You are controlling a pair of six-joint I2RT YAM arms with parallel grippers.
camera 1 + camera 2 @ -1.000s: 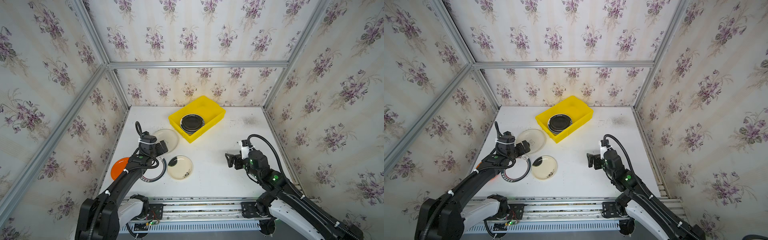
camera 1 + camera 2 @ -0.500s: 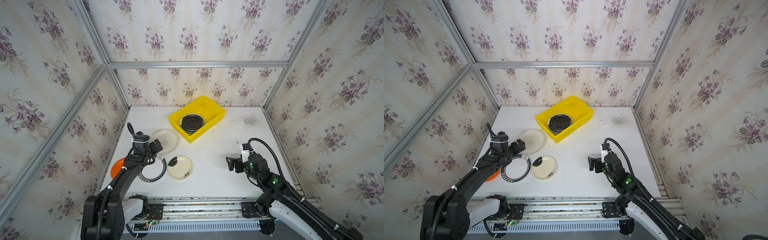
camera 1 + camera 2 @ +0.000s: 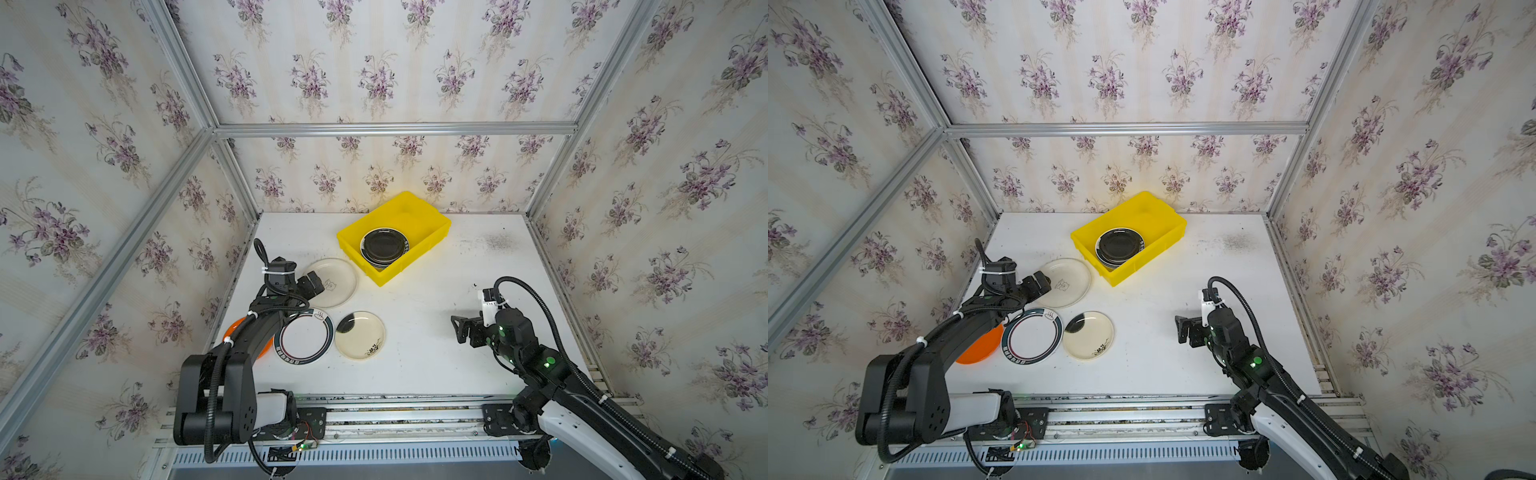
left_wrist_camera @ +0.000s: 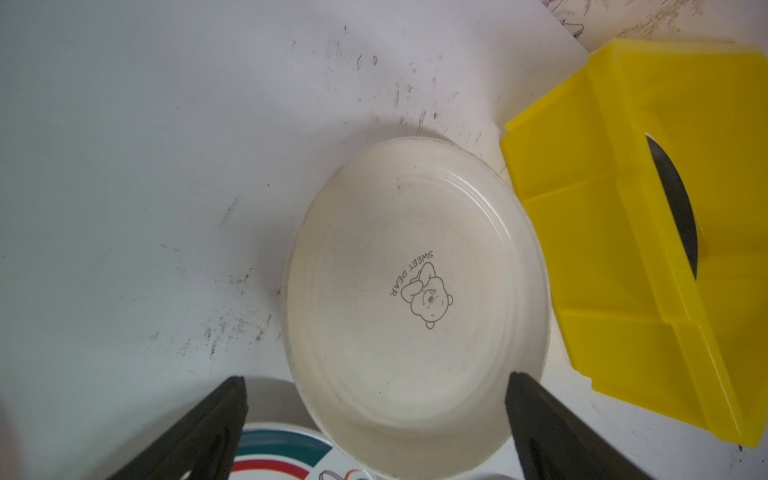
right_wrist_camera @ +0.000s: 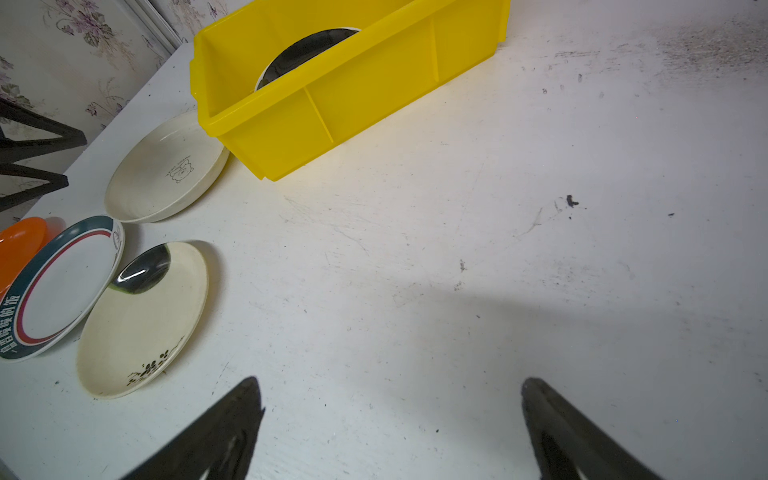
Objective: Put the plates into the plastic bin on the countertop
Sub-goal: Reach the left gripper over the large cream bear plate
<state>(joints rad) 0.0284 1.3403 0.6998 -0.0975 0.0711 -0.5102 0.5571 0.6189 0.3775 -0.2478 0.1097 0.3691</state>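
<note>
The countertop is clear (image 4: 228, 308) next to the bear plate's rim (image 4: 289, 320) away from the yellow bin, so the robot's left gripper should go on moving down until its fingers are on both sides of that rim.
The yellow plastic bin (image 3: 411, 262) (image 3: 1144, 259) stands at the back of the countertop (image 3: 436, 299) with a stack of black plates (image 3: 384, 248) inside. Left of it lies a cream plate with a bear drawing (image 3: 336, 280) (image 4: 415, 299). My left gripper (image 3: 313, 284) (image 4: 376, 382) hangs open over that plate's near rim, its fingers on either side and apart from it. Nearer the front lie a green-rimmed plate (image 3: 305, 337), a cream plate with a black patch (image 3: 360, 336) (image 5: 141, 320) and an orange plate (image 3: 978, 347), partly under the left arm. My right gripper (image 3: 459, 328) (image 5: 390, 386) is open over bare countertop.
Aluminium framing and flowered walls close in the countertop at the back and both sides. A rail with the two arm bases (image 3: 374, 415) runs along the front edge. A dark scuffed patch (image 3: 496, 241) marks the back right of the countertop.
My left arm has shifted a little to the left and farther back, keeping its gripper over the bear plate's rim. My right arm has drawn slightly toward the front. Both grippers stayed open.
</note>
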